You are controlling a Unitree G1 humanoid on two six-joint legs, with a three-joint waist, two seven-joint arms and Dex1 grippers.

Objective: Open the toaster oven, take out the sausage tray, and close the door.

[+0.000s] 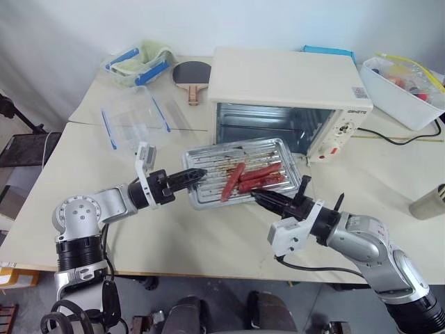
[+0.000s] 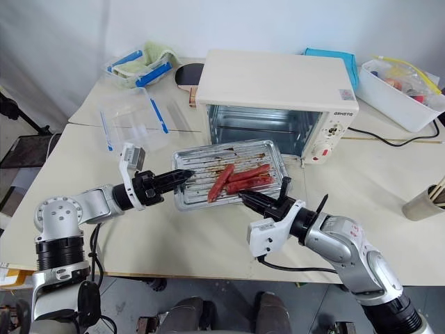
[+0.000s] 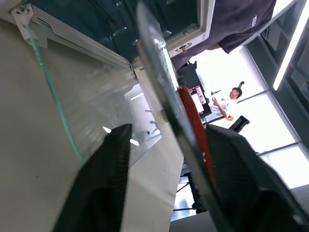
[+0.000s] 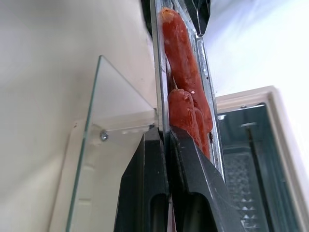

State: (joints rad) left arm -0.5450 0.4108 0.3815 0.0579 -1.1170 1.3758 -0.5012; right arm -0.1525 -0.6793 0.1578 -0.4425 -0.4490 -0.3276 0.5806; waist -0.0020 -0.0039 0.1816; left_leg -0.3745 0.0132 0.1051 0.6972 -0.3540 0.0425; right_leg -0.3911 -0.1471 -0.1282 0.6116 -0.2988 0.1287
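The silver tray's rim [image 1: 231, 144] runs straight while the robot's right gripper alone holds it, so the tray [image 1: 240, 172] will stay flat when the left gripper carries it.
The cream toaster oven [image 1: 285, 83] stands at the back of the table with its cavity open. Its glass door [image 4: 91, 145] lies folded down in front. The silver sausage tray [image 1: 240, 174], with several red sausages [image 1: 254, 177] on its rack, hangs just above the door, out of the oven. My right gripper [image 1: 259, 196] is shut on the tray's near rim [image 4: 159, 72]. My left gripper [image 1: 198, 174] is at the tray's left edge. It is open, with one finger [image 3: 106, 183] on each side of the rim.
A clear plastic container with blue clips [image 1: 132, 115] sits left of the oven. Behind it are another container [image 1: 139, 62] and a paddle [image 1: 189, 75]. A white bin [image 1: 400, 90], a black cable [image 1: 403, 139] and a cup [image 1: 430, 202] are on the right. A person [image 3: 231, 96] stands far off.
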